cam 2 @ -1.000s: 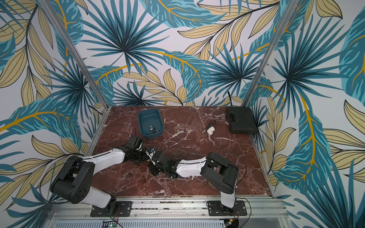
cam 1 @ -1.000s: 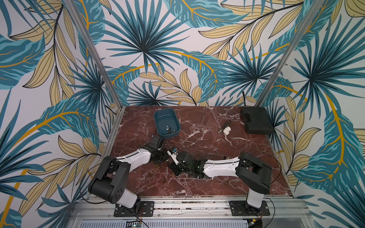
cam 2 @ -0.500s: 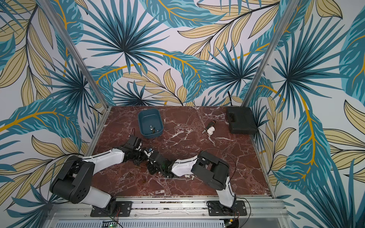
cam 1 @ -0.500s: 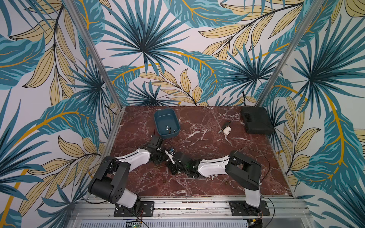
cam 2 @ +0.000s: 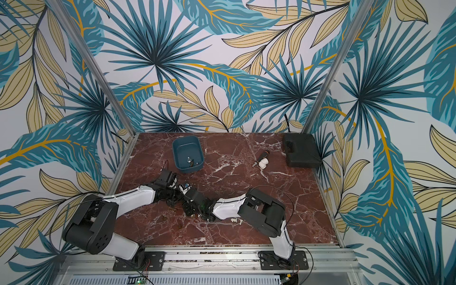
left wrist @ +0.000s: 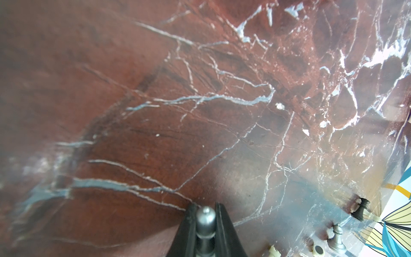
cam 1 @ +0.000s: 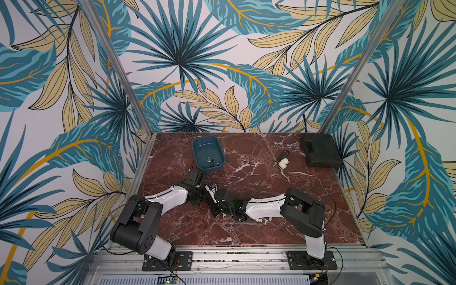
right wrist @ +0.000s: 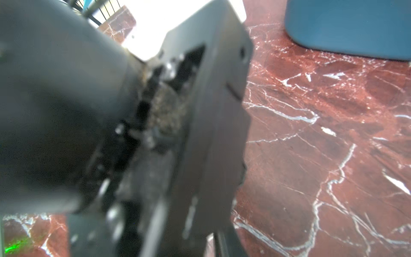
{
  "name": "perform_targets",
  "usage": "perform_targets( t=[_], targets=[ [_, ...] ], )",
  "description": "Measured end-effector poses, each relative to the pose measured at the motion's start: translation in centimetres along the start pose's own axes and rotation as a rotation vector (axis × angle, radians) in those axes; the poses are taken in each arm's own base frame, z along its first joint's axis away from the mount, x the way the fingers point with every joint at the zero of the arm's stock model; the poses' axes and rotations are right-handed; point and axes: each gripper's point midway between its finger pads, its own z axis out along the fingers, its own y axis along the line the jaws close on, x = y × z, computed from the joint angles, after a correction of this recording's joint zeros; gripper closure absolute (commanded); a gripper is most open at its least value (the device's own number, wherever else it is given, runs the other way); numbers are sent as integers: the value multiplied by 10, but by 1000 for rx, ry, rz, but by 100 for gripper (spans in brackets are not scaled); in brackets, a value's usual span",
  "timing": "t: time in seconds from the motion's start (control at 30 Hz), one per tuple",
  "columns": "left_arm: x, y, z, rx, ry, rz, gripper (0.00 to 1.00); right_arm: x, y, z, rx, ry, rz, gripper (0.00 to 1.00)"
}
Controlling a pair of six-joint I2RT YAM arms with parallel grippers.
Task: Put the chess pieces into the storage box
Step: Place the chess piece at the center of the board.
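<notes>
The silver chess piece should next be let go onto the table by my left gripper, which has my right gripper tight against it. My right gripper should go to the blue box first, which will clear the way.
In the left wrist view my left gripper is shut on a silver chess piece, round head up between the black fingers, low over the marble. More chess pieces lie close by: a black one and a silver one on their sides, and white ones. In both top views my right gripper sits tight against the left wrist. The right wrist view is filled by that blurred wrist, hiding its jaws. The teal storage box holds two pieces.
Small dark pieces and white pieces are scattered on the marble around and under both forearms. A black hard case stands at the back right. A black-handled tool and a white fitting lie left of it.
The right arm has swung its elbow leftward and pushed its gripper in beside the left wrist. The left arm has barely moved and keeps its grip.
</notes>
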Motion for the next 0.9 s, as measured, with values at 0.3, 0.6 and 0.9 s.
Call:
perform_targets(
  t=[0.3, 0.6, 0.9],
  targets=[
    [0, 0, 1, 2, 11, 10, 100, 2, 0, -9, -6, 30, -10, 99],
    [-4, -7, 1, 3, 25, 44, 58, -26, 5, -59, -21, -16, -49, 100],
    [-7, -5, -3, -36, 22, 63, 51, -80, -2, -92, 22, -102, -121, 100]
  ],
)
